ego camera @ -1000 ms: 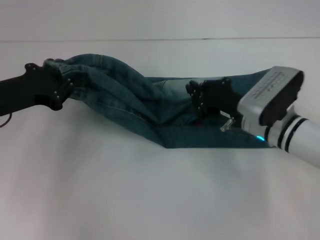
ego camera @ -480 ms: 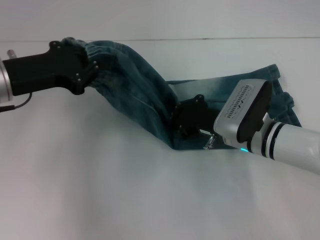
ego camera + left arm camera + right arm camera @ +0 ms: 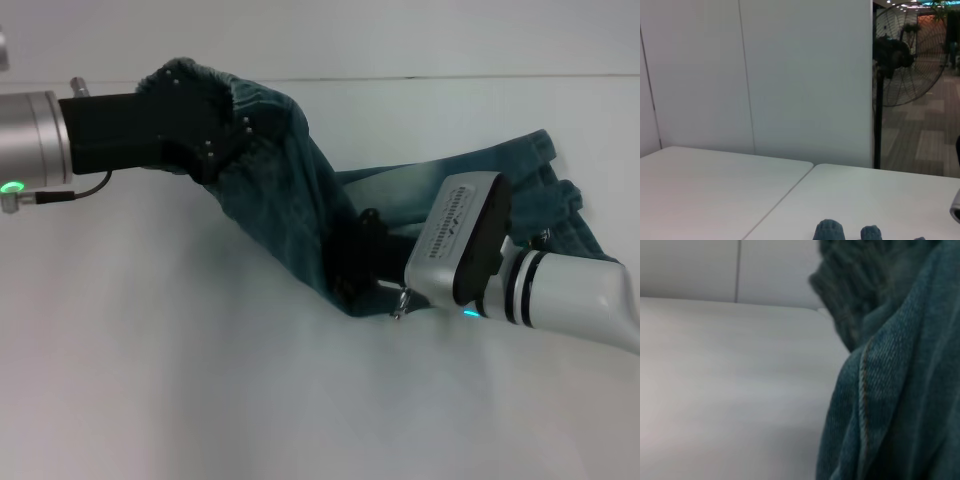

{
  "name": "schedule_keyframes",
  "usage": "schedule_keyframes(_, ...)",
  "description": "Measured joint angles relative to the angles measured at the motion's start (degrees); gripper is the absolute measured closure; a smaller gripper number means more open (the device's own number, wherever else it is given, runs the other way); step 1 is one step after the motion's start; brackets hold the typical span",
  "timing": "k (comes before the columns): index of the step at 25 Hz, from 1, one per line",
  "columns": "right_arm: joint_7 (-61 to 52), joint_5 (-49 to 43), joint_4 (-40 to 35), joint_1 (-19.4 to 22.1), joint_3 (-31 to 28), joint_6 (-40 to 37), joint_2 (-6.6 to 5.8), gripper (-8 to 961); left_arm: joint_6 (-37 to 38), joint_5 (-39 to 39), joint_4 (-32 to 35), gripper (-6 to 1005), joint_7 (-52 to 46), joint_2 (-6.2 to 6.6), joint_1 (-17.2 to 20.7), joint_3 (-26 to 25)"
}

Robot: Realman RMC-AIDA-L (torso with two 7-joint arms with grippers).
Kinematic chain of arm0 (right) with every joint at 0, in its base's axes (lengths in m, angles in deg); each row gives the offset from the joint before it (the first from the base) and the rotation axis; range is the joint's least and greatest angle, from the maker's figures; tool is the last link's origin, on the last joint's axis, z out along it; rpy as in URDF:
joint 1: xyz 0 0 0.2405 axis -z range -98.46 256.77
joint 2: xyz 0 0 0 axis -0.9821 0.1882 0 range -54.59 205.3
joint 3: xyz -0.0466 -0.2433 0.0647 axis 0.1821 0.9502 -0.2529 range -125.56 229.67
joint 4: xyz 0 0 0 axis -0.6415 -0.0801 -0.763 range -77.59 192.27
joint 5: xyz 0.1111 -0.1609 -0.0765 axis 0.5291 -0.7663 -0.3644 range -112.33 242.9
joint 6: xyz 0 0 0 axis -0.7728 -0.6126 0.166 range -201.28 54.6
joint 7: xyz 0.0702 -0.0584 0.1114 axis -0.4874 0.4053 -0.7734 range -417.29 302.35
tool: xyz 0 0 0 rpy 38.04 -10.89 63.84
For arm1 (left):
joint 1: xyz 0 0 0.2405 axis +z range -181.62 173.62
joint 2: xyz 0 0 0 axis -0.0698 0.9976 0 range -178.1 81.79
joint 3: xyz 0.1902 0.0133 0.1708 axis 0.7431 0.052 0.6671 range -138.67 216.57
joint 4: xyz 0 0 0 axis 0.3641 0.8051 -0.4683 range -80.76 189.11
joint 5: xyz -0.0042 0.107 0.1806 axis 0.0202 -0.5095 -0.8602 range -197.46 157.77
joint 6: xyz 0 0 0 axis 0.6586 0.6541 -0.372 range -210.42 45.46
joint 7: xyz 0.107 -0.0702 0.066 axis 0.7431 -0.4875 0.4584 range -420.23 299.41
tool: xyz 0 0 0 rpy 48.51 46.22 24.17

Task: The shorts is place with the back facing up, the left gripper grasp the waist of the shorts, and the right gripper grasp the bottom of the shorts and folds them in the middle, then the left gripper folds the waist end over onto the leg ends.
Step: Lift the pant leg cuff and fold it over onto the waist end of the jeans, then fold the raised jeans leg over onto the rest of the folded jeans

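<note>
My right gripper needs to move back to the white table in front (image 3: 500, 345) as the waist comes over, because its wrist covers the legs (image 3: 535, 205) where the waist has to land.
The blue denim jeans (image 3: 400, 190) lie folded lengthwise on the white table (image 3: 200, 380), leg ends at the right. My left gripper (image 3: 215, 125) is shut on the waist end and holds it raised above the table at upper left, the cloth draping down toward the middle. My right gripper (image 3: 362, 262) presses low on the jeans near the fold's front edge; its fingers are dark against the denim. The right part of the right wrist view is filled by denim (image 3: 890, 390) close up. Bits of the gathered waist (image 3: 829, 231) show in the left wrist view.
White table surface stretches in front and to the left. A table seam (image 3: 450, 77) runs along the back. In the left wrist view a white partition wall (image 3: 790, 75) and a standing fan (image 3: 905, 55) are beyond the table.
My left gripper has lifted the waist end and carried it rightward. My right gripper has slid leftward along the jeans toward the fold.
</note>
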Motion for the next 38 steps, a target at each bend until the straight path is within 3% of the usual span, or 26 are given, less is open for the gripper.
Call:
schedule_keyframes(5,0.1,-6.4,1.0,-0.3,-4.8,0.6,0.00,955,0.2,0.0,-0.1,961,-0.1,0.00,-0.5,0.5)
schedule_keyframes(9,0.6,-7.8,0.2,1.8,-7.1,-1.0,-0.47,955,-1.3,-0.3,-0.4,961,-0.1,0.00,-0.5,1.3)
schedule_keyframes(14,-0.9,-7.9,-8.6,10.3,-7.0,-8.7,-1.20,954,-4.7,-0.5,-0.9,960,-0.1,0.00,-0.4,4.1)
schedule_keyframes(16,-4.3,-7.9,-16.4,16.4,-6.1,-15.0,-1.61,954,-6.1,-0.6,-1.0,960,-0.2,0.00,-0.4,5.7)
schedule_keyframes(17,-4.3,-7.9,-16.4,16.4,-6.1,-15.0,-1.61,954,-6.7,-0.6,-1.0,960,-0.2,0.00,-0.6,6.4)
schedule_keyframes(23,-12.8,-8.0,-27.5,25.3,-3.8,-20.3,-1.86,954,-8.2,-0.6,-1.6,961,-0.1,0.00,-2.8,14.0)
schedule_keyframes(28,-12.8,-7.9,-27.7,26.9,-2.4,-20.9,-1.86,954,-10.9,-0.7,-5.8,960,0.5,-0.02,-8.3,23.5)
schedule_keyframes(33,-12.9,-7.9,-27.0,26.8,0.7,-20.7,-1.58,954,-18.8,-0.7,-12.7,958,0.5,-0.20,-15.3,31.8)
schedule_keyframes(36,-13.2,-7.9,-26.2,26.5,2.0,-20.4,-1.64,955,-23.0,-0.3,-17.1,957,0.5,-0.36,-19.8,34.2)
schedule_keyframes(38,-13.6,-7.9,-26.3,26.7,2.8,-20.6,-1.78,955,-23.7,-0.2,-18.0,956,0.5,-0.40,-20.7,34.3)
